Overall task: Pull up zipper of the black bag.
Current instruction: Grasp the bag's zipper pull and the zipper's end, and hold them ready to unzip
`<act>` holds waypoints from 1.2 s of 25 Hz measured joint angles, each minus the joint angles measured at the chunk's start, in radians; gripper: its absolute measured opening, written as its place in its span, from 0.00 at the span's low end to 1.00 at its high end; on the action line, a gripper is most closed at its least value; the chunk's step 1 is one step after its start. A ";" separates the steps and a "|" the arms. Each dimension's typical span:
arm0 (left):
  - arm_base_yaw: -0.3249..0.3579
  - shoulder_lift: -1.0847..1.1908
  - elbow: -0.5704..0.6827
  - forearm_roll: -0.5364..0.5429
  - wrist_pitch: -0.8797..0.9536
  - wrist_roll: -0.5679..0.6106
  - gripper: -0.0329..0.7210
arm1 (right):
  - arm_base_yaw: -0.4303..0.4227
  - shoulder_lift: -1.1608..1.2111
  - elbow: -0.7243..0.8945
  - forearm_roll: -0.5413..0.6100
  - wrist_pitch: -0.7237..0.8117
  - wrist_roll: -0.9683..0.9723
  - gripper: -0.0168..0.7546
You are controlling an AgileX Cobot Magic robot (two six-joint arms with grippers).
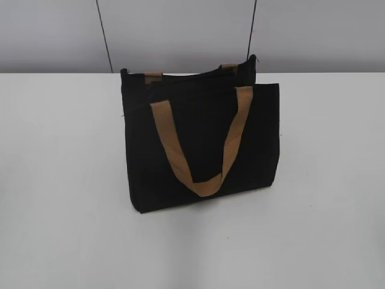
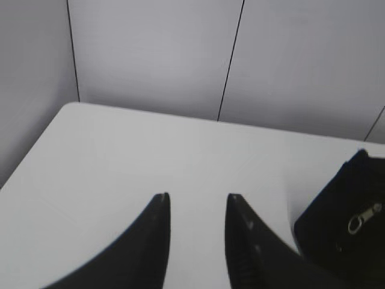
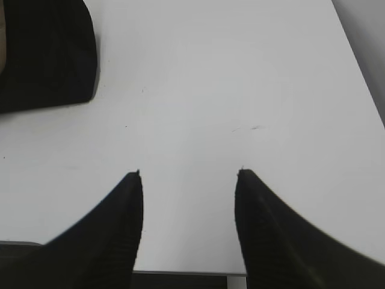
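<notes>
My gripper is about to pull the black bag's zipper end. The end is a thin, loose strip hanging at the bag's side, so it will come out sideways while the bag's base stays in place.
The black bag stands upright in the middle of the white table, its top open, a tan handle hanging down its front. In the left wrist view a corner of the bag shows at the lower right with the small silver zipper pull on it. My left gripper is open and empty over bare table, left of the bag. My right gripper is open and empty near the table's front edge; a corner of the bag lies at its upper left. Neither gripper shows in the exterior view.
The white table runs to a grey panelled wall behind the bag. The table's right edge and front edge show in the right wrist view. The second tan handle peeks over the bag's back rim.
</notes>
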State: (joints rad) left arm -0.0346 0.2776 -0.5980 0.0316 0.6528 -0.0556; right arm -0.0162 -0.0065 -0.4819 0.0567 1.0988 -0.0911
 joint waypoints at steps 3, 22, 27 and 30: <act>-0.011 0.075 0.000 0.000 -0.148 0.001 0.36 | 0.000 0.000 0.000 0.000 0.000 0.000 0.53; -0.215 0.642 0.164 0.025 -1.011 0.001 0.36 | 0.000 0.000 0.000 0.000 0.000 0.000 0.53; -0.278 0.805 0.233 0.038 -1.177 0.001 0.36 | 0.000 0.000 0.000 0.000 0.000 0.000 0.53; -0.286 0.897 0.241 0.056 -1.241 0.001 0.36 | 0.000 0.000 0.000 0.000 0.000 0.000 0.53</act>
State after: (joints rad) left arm -0.3203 1.1744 -0.3575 0.0880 -0.5882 -0.0543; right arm -0.0162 -0.0065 -0.4819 0.0567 1.0988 -0.0911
